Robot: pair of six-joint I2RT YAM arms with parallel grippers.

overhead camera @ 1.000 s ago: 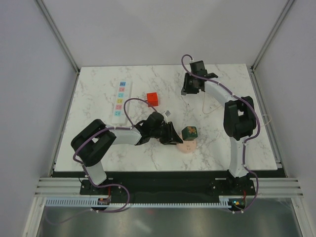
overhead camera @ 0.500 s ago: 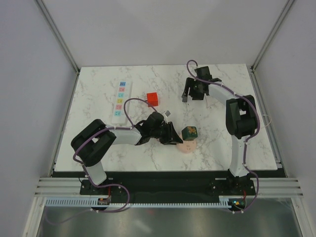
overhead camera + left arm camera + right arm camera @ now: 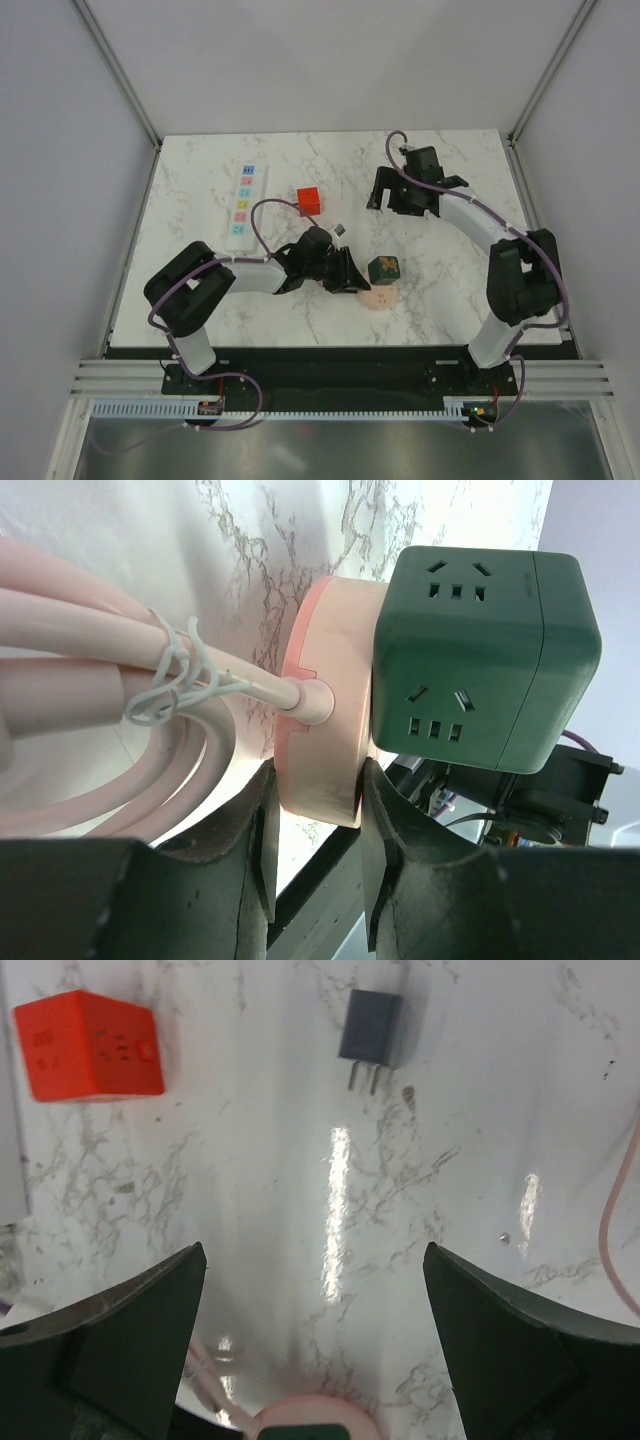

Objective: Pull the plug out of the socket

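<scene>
The robot's left gripper holds the pink socket (image 3: 379, 299) tight under the dark green cube, so the right gripper carries on moving toward the cube (image 3: 384, 270) until its fingers are on both sides of the cube.
The red-orange plug (image 3: 309, 200) (image 3: 90, 1047) lies on the marble table, apart from the white socket strip (image 3: 244, 207) at the far left. My right gripper (image 3: 382, 192) (image 3: 315, 1255) hangs open above the table to the right of the plug, with nothing between its fingers. My left gripper (image 3: 350, 275) (image 3: 315, 820) is shut on a pink round socket near the table's middle. A dark green cube (image 3: 480, 650) (image 3: 385, 268) sits on that pink socket.
A small dark grey adapter with two prongs (image 3: 370, 1030) (image 3: 340, 229) lies to the right of the plug, behind the pink socket. Coiled pink cable (image 3: 100, 680) runs off the pink socket. A thin pink cable (image 3: 615, 1250) shows at the right. The table's far and side edges meet grey walls.
My right gripper has opened wide from nearly shut, and its arm has swung outward to the right and a little nearer. The left gripper, pink socket, plug and white socket strip have not moved.
</scene>
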